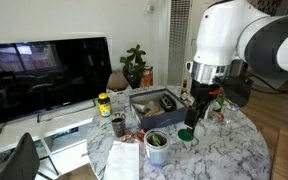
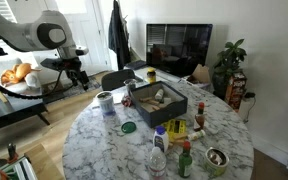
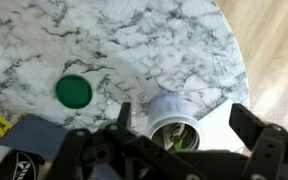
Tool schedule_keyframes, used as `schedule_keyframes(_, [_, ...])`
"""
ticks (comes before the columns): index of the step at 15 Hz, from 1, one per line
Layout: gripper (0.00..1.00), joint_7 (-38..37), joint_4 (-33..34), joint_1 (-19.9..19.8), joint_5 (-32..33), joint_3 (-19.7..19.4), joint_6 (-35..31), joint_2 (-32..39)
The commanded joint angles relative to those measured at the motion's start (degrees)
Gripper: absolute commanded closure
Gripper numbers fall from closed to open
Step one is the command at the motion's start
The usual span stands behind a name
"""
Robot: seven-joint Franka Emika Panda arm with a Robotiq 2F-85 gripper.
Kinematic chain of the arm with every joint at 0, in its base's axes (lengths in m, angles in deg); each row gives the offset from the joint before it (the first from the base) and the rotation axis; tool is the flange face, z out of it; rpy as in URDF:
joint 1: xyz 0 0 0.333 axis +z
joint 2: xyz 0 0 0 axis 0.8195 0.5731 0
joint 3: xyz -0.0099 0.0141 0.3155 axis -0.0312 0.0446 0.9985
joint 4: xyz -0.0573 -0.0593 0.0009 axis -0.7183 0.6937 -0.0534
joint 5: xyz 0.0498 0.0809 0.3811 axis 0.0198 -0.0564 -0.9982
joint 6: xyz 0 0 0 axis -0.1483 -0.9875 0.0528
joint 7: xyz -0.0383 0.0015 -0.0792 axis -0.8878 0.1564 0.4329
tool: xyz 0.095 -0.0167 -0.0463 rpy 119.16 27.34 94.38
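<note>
My gripper should keep going down until it can close on the green bits (image 3: pixel 174 136) in the white cup's opening (image 1: pixel 157 138), because they are still below my open fingers.
My gripper (image 3: pixel 185 114) is open and empty, well above a round marble table (image 3: pixel 134 40). In the wrist view a white cup (image 3: pixel 170 104) with green bits inside lies straight below, between my two fingers. The cup stands next to a white paper sheet (image 3: pixel 220 112). A flat green lid (image 3: pixel 73 91) lies on the marble to the cup's left. In the first exterior view the gripper (image 1: pixel 202 104) (image 2: pixel 74 74) hangs over the table's edge near the cup (image 1: pixel 156 143) (image 2: pixel 106 101) and the green lid (image 1: pixel 186 134) (image 2: pixel 128 127).
A grey box (image 1: pixel 152 100) (image 2: pixel 160 101) holding objects sits mid-table. A yellow jar (image 1: pixel 104 103), a dark can (image 1: pixel 118 125) and several small bottles (image 2: pixel 181 150) stand around it. A TV (image 1: pixel 44 75) and a potted plant (image 1: pixel 134 65) are beyond the table.
</note>
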Motion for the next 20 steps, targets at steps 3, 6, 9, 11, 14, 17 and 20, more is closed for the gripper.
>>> schedule_keyframes(3, [0.00, -18.8, 7.6, 0.4, 7.8, -0.1, -11.9, 15.3])
schedule_keyframes(6, [0.00, -22.4, 12.5, 2.7, 15.5, -3.5, -12.3, 21.3])
schedule_keyframes(9, [0.00, -22.9, 17.1, 5.0, 18.4, -6.9, -11.3, 26.2])
schedule_keyframes(11, [0.00, -21.6, 19.9, 6.3, 17.9, -8.5, -10.9, 29.1])
schedule_keyframes(14, [0.13, -21.3, 23.0, 8.1, 16.8, -10.6, -10.5, 32.1])
schedule_keyframes(17, [0.42, -20.6, 24.3, 8.8, 15.6, -11.8, -11.1, 34.0])
schedule_keyframes(20, [0.56, -20.7, 24.8, 9.4, 15.7, -13.0, -10.9, 34.6])
